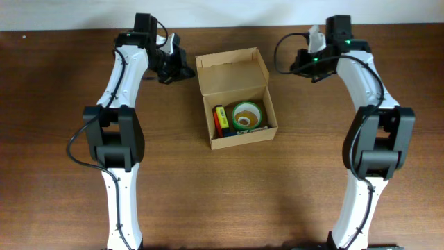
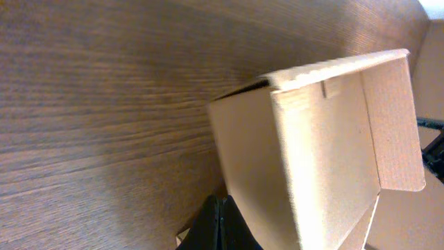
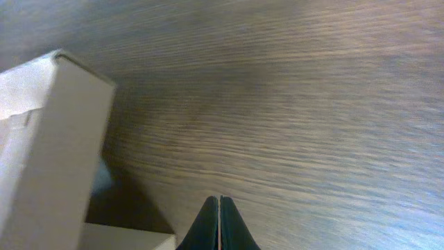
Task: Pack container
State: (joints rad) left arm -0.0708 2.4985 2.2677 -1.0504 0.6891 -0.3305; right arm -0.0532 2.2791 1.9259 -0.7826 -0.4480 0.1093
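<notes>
The lid leans back open (image 1: 232, 71) and both of the robot's grippers are clear of its side edges (image 1: 199, 75), so the robot should move both in and lift the lid before it pushes the lid shut.
The tan cardboard container (image 1: 238, 136) stands open at the table's middle, its flap lid (image 1: 231, 70) raised toward the back. Inside lie a green tape roll (image 1: 247, 115) and several pens (image 1: 220, 120). My left gripper (image 1: 186, 70) is shut and empty just left of the lid; the left wrist view shows its fingertips (image 2: 220, 219) pressed together beside the box wall (image 2: 326, 153). My right gripper (image 1: 297, 64) is shut and empty right of the lid; its fingertips (image 3: 219, 221) show above bare wood, with the box (image 3: 52, 146) at the left.
The dark wooden table (image 1: 62, 194) spreads all round the box. Both arm bases stand at the front edge, left (image 1: 118, 208) and right (image 1: 364, 208).
</notes>
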